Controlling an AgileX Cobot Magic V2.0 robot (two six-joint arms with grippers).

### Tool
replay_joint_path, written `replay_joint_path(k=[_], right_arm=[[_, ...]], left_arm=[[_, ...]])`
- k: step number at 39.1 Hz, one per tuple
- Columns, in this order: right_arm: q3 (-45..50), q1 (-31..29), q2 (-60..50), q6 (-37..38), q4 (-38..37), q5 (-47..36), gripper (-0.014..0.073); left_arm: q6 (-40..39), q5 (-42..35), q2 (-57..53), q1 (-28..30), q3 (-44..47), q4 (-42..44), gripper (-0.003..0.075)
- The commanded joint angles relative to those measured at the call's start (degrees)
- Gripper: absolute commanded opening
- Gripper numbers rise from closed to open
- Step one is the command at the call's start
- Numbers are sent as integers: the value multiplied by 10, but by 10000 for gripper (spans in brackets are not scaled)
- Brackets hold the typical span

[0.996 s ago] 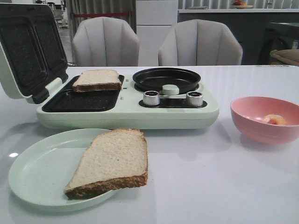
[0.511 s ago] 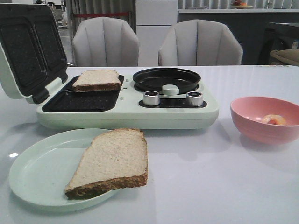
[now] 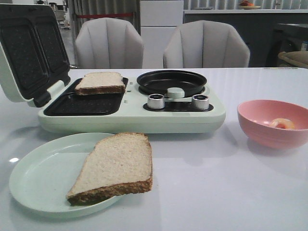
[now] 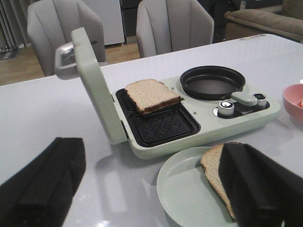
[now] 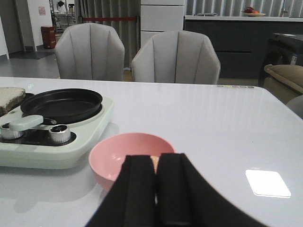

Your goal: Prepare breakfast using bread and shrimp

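The bread slice sticks out over the plate's rim (image 3: 140,168) on my right gripper's side, so my right gripper should pick it up and put it on the near grill plate (image 3: 85,104).
One bread slice (image 3: 115,166) lies on the pale green plate (image 3: 38,178), overhanging its rim. A second slice (image 3: 100,82) rests tilted on the far grill plate of the open breakfast maker (image 3: 134,115). The shrimp (image 3: 282,123) sits in the pink bowl (image 3: 269,137). No gripper shows in the front view. My left gripper (image 4: 151,161) is open wide above the table, one finger covering part of the plate's slice (image 4: 215,168). My right gripper (image 5: 156,163) is shut and empty, short of the bowl (image 5: 113,158), hiding most of the shrimp.
The maker's lid (image 3: 29,53) stands open at the left. A black round pan (image 3: 171,83) and two silver knobs (image 3: 156,101) are on its right half. Two grey chairs (image 3: 206,45) stand behind the white table.
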Motion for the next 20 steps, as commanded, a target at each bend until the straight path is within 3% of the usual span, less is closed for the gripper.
replay_joint_path(k=[1,20], right_arm=[[-10,-1,-13,-2,-7,-46,155],[-10,-2,-13,-26,-54,-74,155]], left_arm=[[-3,-58,-26,-8,15,-17,618],[-3,-81,-63,-8,35,-24,618]])
